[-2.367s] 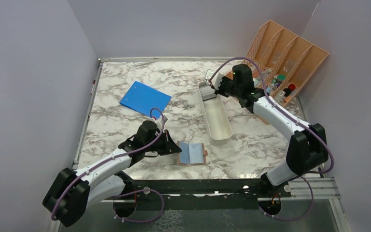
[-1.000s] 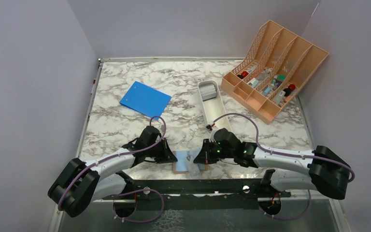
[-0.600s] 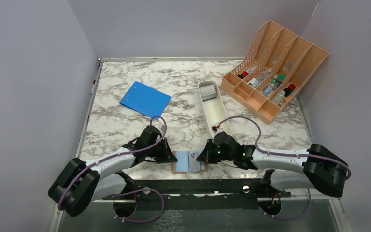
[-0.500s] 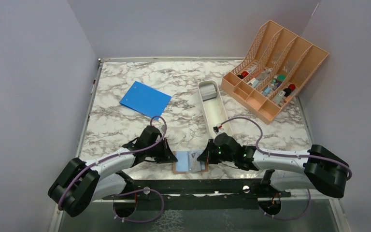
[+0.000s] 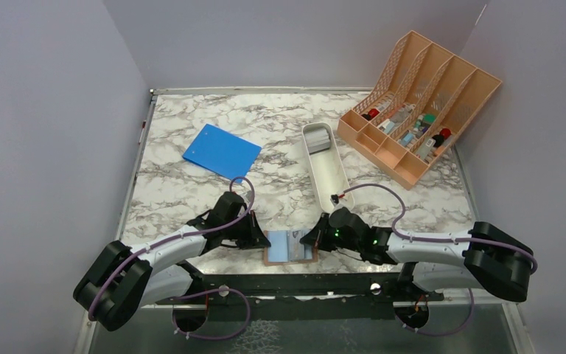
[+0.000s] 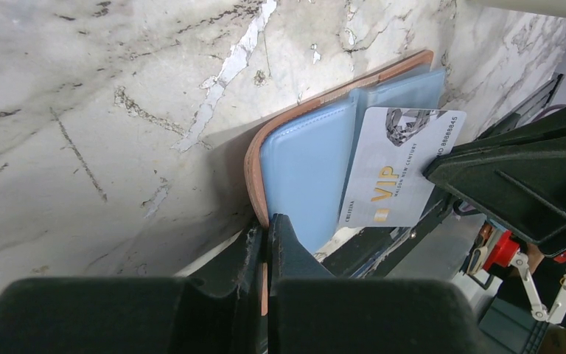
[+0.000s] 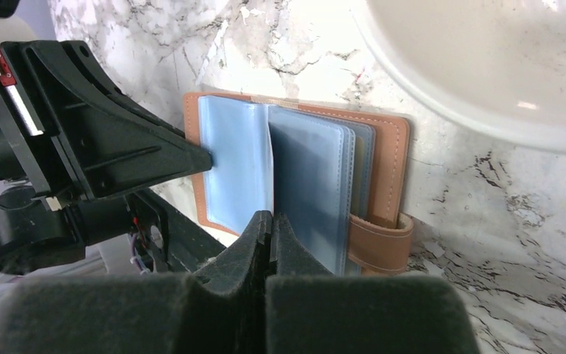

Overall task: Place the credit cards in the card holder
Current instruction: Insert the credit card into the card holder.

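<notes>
My right gripper should open to lay the VIP card flat, then push its loose end (image 6: 453, 129) deeper in, since the card tilts up from the blue sleeve's opening (image 6: 351, 164).
The card holder (image 5: 290, 249) lies open near the table's front edge, brown outside, pale blue inside (image 6: 302, 162). My left gripper (image 6: 267, 221) is shut on the rim of its left cover (image 5: 259, 237). My right gripper (image 5: 311, 241) is shut on a silver-grey credit card (image 6: 402, 166) printed "VIP". It holds the card at its right end, over the holder's right half. The card's left end meets the blue sleeves at the fold. In the right wrist view the card stands edge-on between the closed fingers (image 7: 271, 217), with the strap (image 7: 379, 243) to the right. More grey cards (image 5: 318, 140) lie in the white tray.
A long white tray (image 5: 332, 177) runs back from just behind the holder, and its rim (image 7: 486, 110) is close to my right gripper. A peach lattice organiser (image 5: 420, 110) stands at the back right. A blue notebook (image 5: 221, 151) lies at the back left. The table's front edge runs just below the holder.
My right gripper has carried the card down from above the back end of the white tray and lowered it onto the sleeves. The left gripper has stayed on the cover.
</notes>
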Available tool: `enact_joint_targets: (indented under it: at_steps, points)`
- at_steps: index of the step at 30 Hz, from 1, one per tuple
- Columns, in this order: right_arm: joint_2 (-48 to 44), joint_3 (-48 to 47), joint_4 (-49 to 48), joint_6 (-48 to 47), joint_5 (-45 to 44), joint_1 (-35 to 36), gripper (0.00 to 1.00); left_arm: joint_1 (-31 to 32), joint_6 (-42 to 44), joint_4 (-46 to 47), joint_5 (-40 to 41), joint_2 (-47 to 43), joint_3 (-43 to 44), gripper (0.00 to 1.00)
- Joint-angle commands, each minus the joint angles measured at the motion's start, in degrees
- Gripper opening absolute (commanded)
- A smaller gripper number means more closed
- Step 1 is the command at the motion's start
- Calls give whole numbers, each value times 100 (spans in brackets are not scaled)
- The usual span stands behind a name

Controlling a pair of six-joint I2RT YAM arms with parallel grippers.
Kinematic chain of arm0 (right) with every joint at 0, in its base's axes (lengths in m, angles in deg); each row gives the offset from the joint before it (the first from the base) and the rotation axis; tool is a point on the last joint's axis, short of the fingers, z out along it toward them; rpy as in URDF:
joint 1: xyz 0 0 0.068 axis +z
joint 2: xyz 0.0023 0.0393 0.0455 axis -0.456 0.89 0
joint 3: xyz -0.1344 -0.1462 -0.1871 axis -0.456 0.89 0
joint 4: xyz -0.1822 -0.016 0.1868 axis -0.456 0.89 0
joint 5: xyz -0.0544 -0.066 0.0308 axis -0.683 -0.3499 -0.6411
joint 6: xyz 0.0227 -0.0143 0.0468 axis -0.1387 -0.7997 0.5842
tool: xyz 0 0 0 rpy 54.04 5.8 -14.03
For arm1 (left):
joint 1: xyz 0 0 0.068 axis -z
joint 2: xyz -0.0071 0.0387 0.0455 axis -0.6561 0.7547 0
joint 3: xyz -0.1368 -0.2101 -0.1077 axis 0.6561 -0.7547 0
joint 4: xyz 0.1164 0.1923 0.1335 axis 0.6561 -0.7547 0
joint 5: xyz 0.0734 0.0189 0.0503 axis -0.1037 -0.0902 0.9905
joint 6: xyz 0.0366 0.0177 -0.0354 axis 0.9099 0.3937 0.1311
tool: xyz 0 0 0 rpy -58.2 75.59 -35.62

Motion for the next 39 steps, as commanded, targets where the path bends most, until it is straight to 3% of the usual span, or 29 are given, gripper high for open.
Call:
enact_joint_targets:
  at_steps: [1,15,22,32,39]
  points:
    - [164,31,-345,139,-330,93,1,50,118,-152,-31,28,15,5]
    - [692,141,-844,287,-122,272,1,84,118,-70,-32,72,-1,6]
    - [684,199,-909,238,-256,273,1,86,118,-61,-52,107,32,15]
    - [836,-151,-243,-47,-175,270,18,94,-142,433,-441,1,-102,26]
    - [1077,-326,-216,-147,43,274,10,111,-210,535,-463,-95,-166,26]
